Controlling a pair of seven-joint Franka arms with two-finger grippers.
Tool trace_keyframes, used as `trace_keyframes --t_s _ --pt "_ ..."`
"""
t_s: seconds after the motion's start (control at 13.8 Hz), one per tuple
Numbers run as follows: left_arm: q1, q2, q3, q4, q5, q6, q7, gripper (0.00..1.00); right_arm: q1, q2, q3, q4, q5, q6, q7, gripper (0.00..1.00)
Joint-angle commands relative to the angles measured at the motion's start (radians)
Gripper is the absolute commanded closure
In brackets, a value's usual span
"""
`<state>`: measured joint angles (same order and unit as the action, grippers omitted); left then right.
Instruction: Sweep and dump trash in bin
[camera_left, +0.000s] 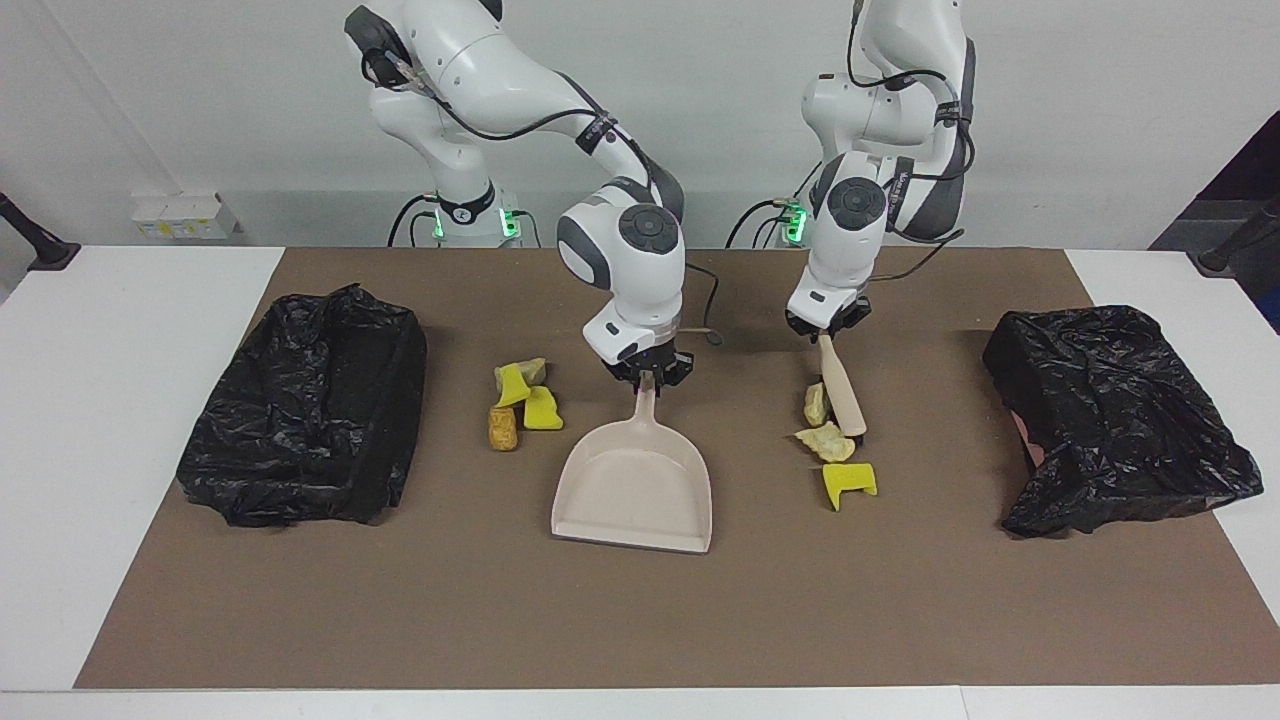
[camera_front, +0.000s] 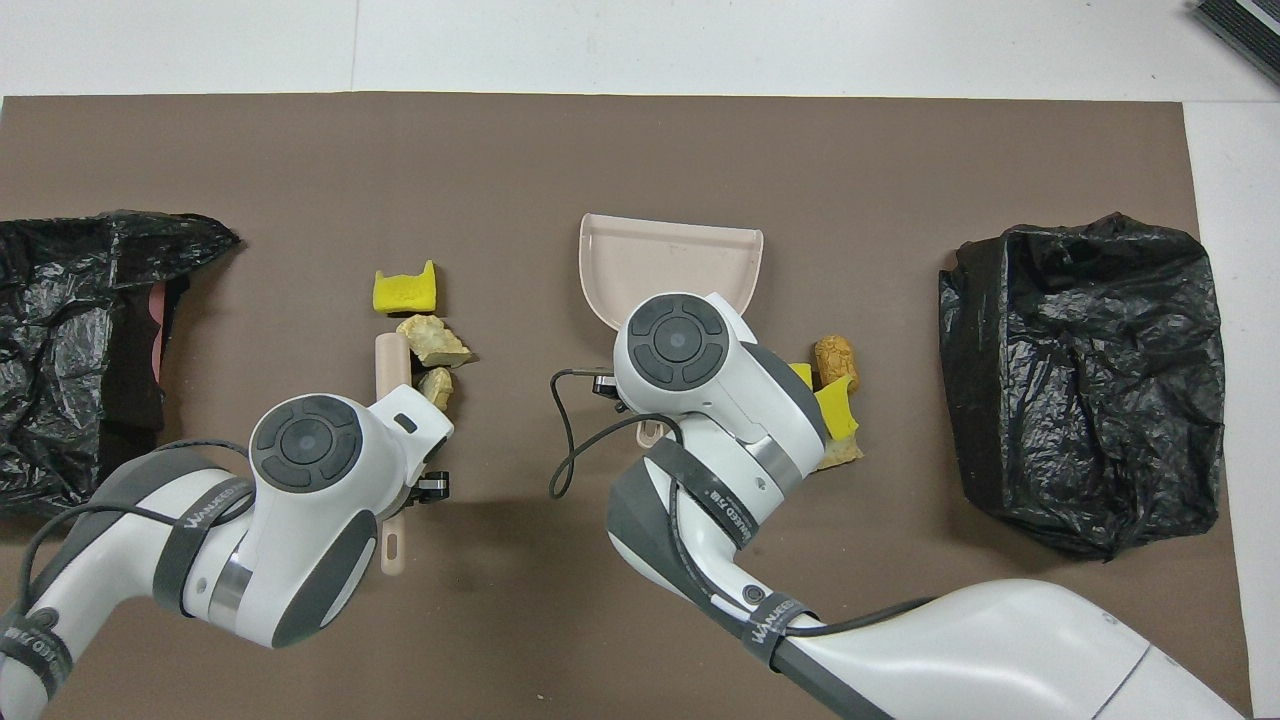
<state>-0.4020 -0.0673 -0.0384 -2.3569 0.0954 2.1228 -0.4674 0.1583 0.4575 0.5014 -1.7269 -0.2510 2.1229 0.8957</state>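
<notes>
My right gripper has the dustpan's open edge (camera_left: 631, 544) facing the mat's far side, so next I turn it toward the pale beige chunks (camera_left: 825, 440) by the brush before sweeping.
The beige dustpan (camera_left: 635, 485) lies flat mid-table, its handle pointing toward the robots. My right gripper (camera_left: 648, 375) is shut on that handle. My left gripper (camera_left: 825, 335) is shut on the beige brush (camera_left: 838, 395), whose bristle end rests on the mat against two pale beige chunks of trash (camera_left: 828, 442). A yellow foam piece (camera_left: 848, 482) lies just farther out. A second cluster of trash (camera_left: 520, 400), yellow foam, a beige chunk and an orange-brown lump (camera_left: 503, 428), sits beside the dustpan toward the right arm's end. From overhead the brush (camera_front: 392, 365) touches the chunks (camera_front: 432, 340).
A bin lined with a black bag (camera_left: 305, 405) stands at the right arm's end of the brown mat. Another black-bagged bin (camera_left: 1115, 420) stands at the left arm's end. A white table border (camera_left: 60, 450) surrounds the mat.
</notes>
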Motion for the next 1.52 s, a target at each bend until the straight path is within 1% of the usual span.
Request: trace_keyframes --t_s 0.0,0.07,0.14,0.36,0.51,0.65,0.8,0.94,1.01,1.09,1.16,1.23,1.3,1.45 --pt "-0.014 0.001 0.014 0.048 0.007 -0.04 0.073 1.0 -0.045 -0.052 0.034 -0.005 0.016 -0.062 -0.123 1.0" --pt "-0.006 -0.002 0.017 0.068 0.007 -0.065 0.114 1.0 -0.06 -0.08 0.034 -0.006 0.097 -0.124 -0.3 1.0" --pt "0.003 -0.006 0.02 0.079 0.007 -0.076 0.156 1.0 -0.065 -0.117 0.031 -0.017 0.129 -0.168 -0.449 1.0" --pt "0.08 0.006 0.02 0.122 0.007 -0.069 0.307 1.0 -0.085 -0.181 0.031 -0.023 0.13 -0.331 -0.845 1.0" --pt "0.119 0.044 0.02 0.169 0.017 -0.05 0.412 1.0 -0.085 -0.201 0.031 -0.057 0.125 -0.319 -1.01 1.0" --pt "0.144 0.095 0.02 0.246 0.049 -0.055 0.434 1.0 -0.085 -0.209 0.028 -0.077 0.121 -0.314 -1.253 1.0" --pt "0.16 0.15 0.02 0.307 0.127 -0.049 0.447 1.0 -0.083 -0.215 0.028 -0.098 0.121 -0.278 -1.295 1.0" --pt "0.189 0.201 0.02 0.352 0.148 -0.014 0.508 1.0 -0.072 -0.192 0.029 -0.121 0.121 -0.183 -1.282 1.0" --pt "0.21 0.234 0.02 0.382 0.171 0.006 0.542 1.0 -0.066 -0.183 0.029 -0.128 0.119 -0.152 -1.264 1.0" --pt "0.233 0.282 0.02 0.437 0.205 0.008 0.575 1.0 -0.059 -0.175 0.031 -0.144 0.118 -0.12 -1.229 1.0" --pt "0.247 0.317 0.018 0.474 0.211 0.011 0.611 1.0 -0.04 -0.174 0.031 -0.157 0.105 -0.083 -1.165 1.0" --pt "0.253 0.334 0.02 0.487 0.213 0.023 0.642 1.0 -0.034 -0.168 0.031 -0.169 0.076 -0.063 -1.116 1.0" --pt "0.252 0.336 0.02 0.485 0.213 0.034 0.651 1.0 -0.034 -0.149 0.034 -0.169 0.038 -0.06 -1.115 1.0" --pt "0.252 0.343 0.02 0.475 0.216 0.043 0.655 1.0 -0.034 -0.151 0.042 -0.169 0.001 -0.086 -1.12 1.0"
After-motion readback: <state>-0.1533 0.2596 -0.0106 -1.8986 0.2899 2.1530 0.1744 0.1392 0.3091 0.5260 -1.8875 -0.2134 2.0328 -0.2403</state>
